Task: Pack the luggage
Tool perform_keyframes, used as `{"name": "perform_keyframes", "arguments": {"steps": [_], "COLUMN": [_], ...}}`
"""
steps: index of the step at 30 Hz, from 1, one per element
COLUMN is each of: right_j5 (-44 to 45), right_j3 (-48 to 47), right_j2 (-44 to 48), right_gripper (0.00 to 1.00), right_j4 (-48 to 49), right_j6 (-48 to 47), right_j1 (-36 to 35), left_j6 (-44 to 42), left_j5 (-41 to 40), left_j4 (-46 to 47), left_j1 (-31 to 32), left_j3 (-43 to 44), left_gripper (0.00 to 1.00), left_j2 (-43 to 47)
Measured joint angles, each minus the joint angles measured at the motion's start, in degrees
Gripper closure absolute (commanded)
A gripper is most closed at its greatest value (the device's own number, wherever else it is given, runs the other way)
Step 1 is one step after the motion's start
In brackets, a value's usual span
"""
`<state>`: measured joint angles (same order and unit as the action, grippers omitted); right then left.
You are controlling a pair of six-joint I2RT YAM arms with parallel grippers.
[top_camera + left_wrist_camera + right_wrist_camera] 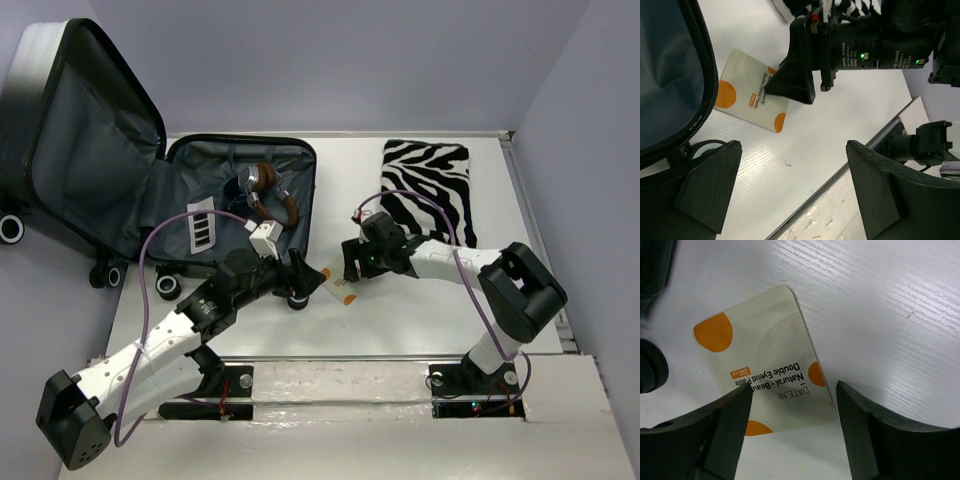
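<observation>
The packet lies flat close beside the luggage's rim, so my right gripper should slide it toward the zebra-striped cloth (430, 190) before my left gripper takes it.
The luggage (110, 160) lies open at the back left, lid propped up and dark grey lining showing; its zipped rim (707, 85) fills the left of the left wrist view. A flat white packet with orange dots (338, 287) (747, 95) (760, 365) lies on the table just right of the case. My right gripper (350, 270) (794, 390) hovers over the packet's near edge, open, a finger on either side of it. My left gripper (305, 285) (794, 150) stands wide open near the case's front corner, holding nothing and facing the packet.
Brown headphones (262, 195) and a white item with dark slots rest inside the case's base. A zebra-striped cloth (428, 190) lies folded at the back right. The table's front edge (840, 175) runs close under my left gripper. Case wheels (167, 287) stick out at the left.
</observation>
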<state>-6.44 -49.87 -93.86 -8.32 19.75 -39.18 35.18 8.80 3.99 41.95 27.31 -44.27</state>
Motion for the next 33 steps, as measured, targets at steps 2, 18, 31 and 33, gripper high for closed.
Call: {"name": "perform_keyframes", "arguments": {"steps": [2, 18, 31, 33], "right_j5": [0.8, 12.9, 16.7, 16.8], "right_j3": [-0.3, -5.2, 2.5, 3.1], "right_j2": [-0.7, -5.5, 3.6, 5.4], "right_gripper": [0.38, 0.93, 0.57, 0.28], "right_j4": [0.2, -2.3, -8.6, -11.6], "right_j6": [0.1, 6.1, 12.2, 12.2], "right_j1": [-0.2, -6.2, -5.6, -5.5], "left_j6": [0.6, 0.9, 1.2, 1.3], "left_j5": [-1.9, -13.1, -21.6, -22.7], "left_j4": [0.0, -0.6, -1.6, -1.6], "left_j1": [1.5, 7.2, 18.8, 19.6], "left_j3": [-0.4, -0.4, 1.1, 1.1], "left_gripper": [0.05, 0.08, 0.18, 0.18], "left_j2": [-0.6, -3.5, -10.8, -10.4]}}
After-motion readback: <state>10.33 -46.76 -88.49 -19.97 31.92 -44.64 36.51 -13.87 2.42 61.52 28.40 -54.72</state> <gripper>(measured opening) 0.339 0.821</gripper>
